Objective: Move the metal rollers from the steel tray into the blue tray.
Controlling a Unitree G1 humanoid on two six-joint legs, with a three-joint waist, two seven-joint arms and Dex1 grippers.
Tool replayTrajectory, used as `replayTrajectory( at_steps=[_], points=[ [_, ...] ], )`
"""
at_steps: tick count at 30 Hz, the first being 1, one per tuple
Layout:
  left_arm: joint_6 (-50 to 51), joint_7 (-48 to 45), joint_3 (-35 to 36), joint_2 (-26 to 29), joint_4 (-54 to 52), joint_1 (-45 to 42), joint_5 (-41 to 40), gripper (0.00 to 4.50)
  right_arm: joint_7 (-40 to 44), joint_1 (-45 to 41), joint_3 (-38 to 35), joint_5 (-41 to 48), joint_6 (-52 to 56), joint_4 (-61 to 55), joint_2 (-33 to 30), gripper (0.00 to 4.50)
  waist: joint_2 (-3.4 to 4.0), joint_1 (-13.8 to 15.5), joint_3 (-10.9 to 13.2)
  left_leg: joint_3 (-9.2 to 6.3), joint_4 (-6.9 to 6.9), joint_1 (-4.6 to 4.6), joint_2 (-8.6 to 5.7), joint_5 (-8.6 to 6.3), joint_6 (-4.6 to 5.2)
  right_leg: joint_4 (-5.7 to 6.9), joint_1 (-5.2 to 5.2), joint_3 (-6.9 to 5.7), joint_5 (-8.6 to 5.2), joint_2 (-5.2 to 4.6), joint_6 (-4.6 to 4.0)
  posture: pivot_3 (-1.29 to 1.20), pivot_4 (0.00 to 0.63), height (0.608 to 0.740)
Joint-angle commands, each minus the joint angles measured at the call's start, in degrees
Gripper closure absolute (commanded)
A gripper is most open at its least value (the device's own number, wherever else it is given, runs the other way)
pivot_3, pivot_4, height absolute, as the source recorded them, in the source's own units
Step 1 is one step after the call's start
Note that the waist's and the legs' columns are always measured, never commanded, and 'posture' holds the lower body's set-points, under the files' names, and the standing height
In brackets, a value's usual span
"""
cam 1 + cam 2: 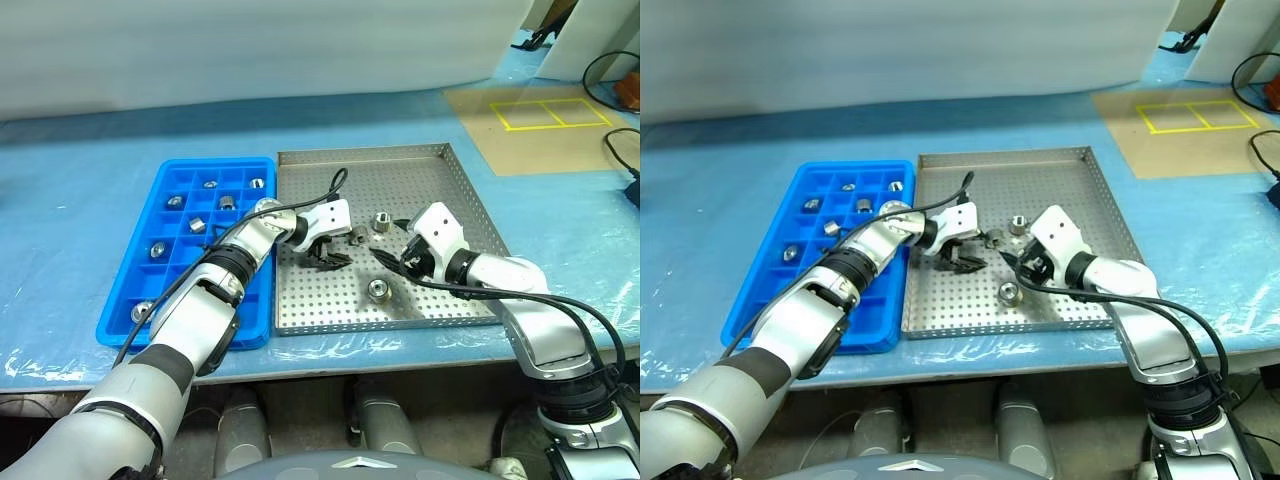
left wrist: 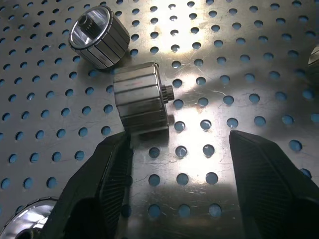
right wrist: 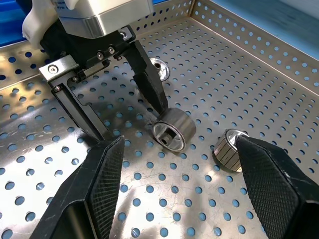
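Observation:
The roller is in front of one fingertip (image 1: 358,235), next to the gripper's opening, so the robot's left gripper should move back and grab the lone roller (image 1: 379,290) near the front of the steel tray.
The steel tray (image 1: 360,152) lies mid-table with the blue tray (image 1: 215,163) against its left side. Loose metal rollers lie on the perforated floor (image 1: 378,290) (image 1: 381,221) (image 1: 358,236). My left gripper (image 1: 328,262) reaches in from the left, low over the floor and open. One roller (image 2: 139,102) lies on its side just ahead of one fingertip (image 2: 117,149), with another roller (image 2: 97,36) beyond it. My right gripper (image 1: 390,260) hovers open at the tray's middle, facing the left gripper (image 3: 133,124). Several rollers (image 1: 227,203) sit in the blue tray's compartments.
Blue plastic sheeting (image 1: 80,200) covers the table. A black cable (image 1: 335,185) arcs over the steel tray from my left wrist. A brown board with yellow tape (image 1: 550,113) lies at the back right, with dark cables (image 1: 620,150) beside it.

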Motion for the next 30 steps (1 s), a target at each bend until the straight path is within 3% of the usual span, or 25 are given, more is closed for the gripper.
replayTrajectory(
  at_steps=[1,6,12,30],
  points=[
    [-0.3,3.6,2.1,-0.5,0.0,-1.1,0.2,1.17,-0.5,-0.1,-0.1,-0.2,-1.3,-1.6,-0.4,0.8,0.0,0.0,0.0,0.0,0.0,-0.01,0.0,0.0,0.0,-0.01,0.0,-0.01,0.0,0.0,0.0,-0.46,0.15,0.74],
    [1.8,13.3,4.3,-2.7,2.9,-3.2,0.9,1.17,-0.6,0.1,0.0,0.0,-1.4,-1.7,-0.6,0.8,0.0,0.0,0.0,0.0,0.01,-0.03,-0.02,-0.01,0.02,-0.03,0.0,-0.02,-0.01,-0.02,0.01,-0.46,0.15,0.74],
    [2.9,11.1,5.6,-4.5,1.1,-2.0,-0.4,1.17,-1.0,0.4,0.4,-0.1,-1.5,-1.9,-0.7,0.8,-0.01,-0.1,0.0,0.0,-0.01,-0.05,-0.02,-0.03,0.04,-0.09,-0.01,-0.03,-0.02,-0.03,0.03,-0.47,0.15,0.74],
    [9.2,-7.6,4.7,2.5,-16.7,5.0,-3.5,1.17,-0.3,-0.5,0.8,0.7,-1.5,-1.4,-0.9,0.8,-0.01,-0.2,0.0,0.1,-0.06,-0.09,-0.04,-0.09,0.14,-0.17,-0.04,-0.03,-0.02,-0.11,0.03,-0.44,0.15,0.74]
  ],
)
